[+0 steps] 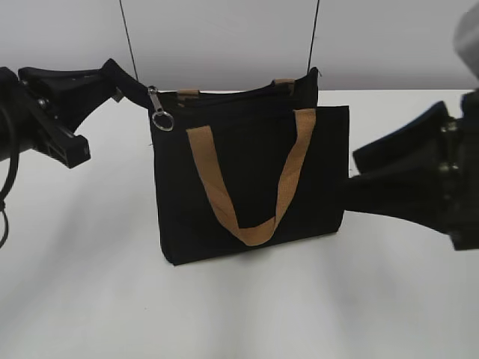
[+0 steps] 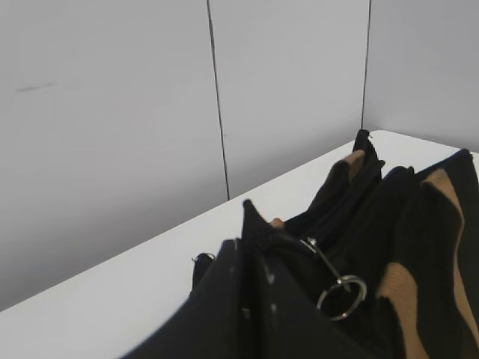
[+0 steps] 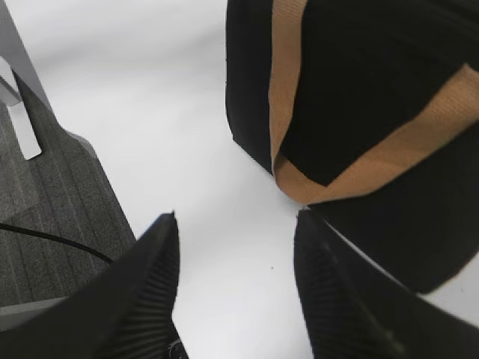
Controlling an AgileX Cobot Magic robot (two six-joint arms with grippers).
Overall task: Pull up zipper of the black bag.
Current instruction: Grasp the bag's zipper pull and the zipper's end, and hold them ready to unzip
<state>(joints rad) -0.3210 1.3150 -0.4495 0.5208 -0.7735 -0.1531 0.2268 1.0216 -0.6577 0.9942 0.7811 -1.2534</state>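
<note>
My pulling gripper will send the zipper's slider (image 1: pixel 155 99) gliding across to the bag's far corner, because my left gripper pins the bag's black fabric end (image 1: pixel 124 82) beside that slider.
The black bag (image 1: pixel 251 172) stands upright on the white table, with its tan strap handles (image 1: pixel 254 233) hanging down the front. The zipper (image 1: pixel 156 102) sits at the bag's top left corner, and its silver ring pull (image 1: pixel 162 120) hangs down. My left gripper (image 1: pixel 139 91) is shut on the black fabric end at that corner, right beside the slider. In the left wrist view, the fabric pokes up between my left gripper's jaws (image 2: pixel 251 247), with the ring (image 2: pixel 342 298) just to the right. My right gripper (image 1: pixel 350 176) is open and empty, raised beside the bag's right side (image 3: pixel 359 82).
The white table (image 1: pixel 239 314) stretches in front of the bag. A grey wall with thin vertical seams (image 2: pixel 217 97) stands close behind it. In the right wrist view, the table edge and grey carpet (image 3: pixel 52 202) lie at the left.
</note>
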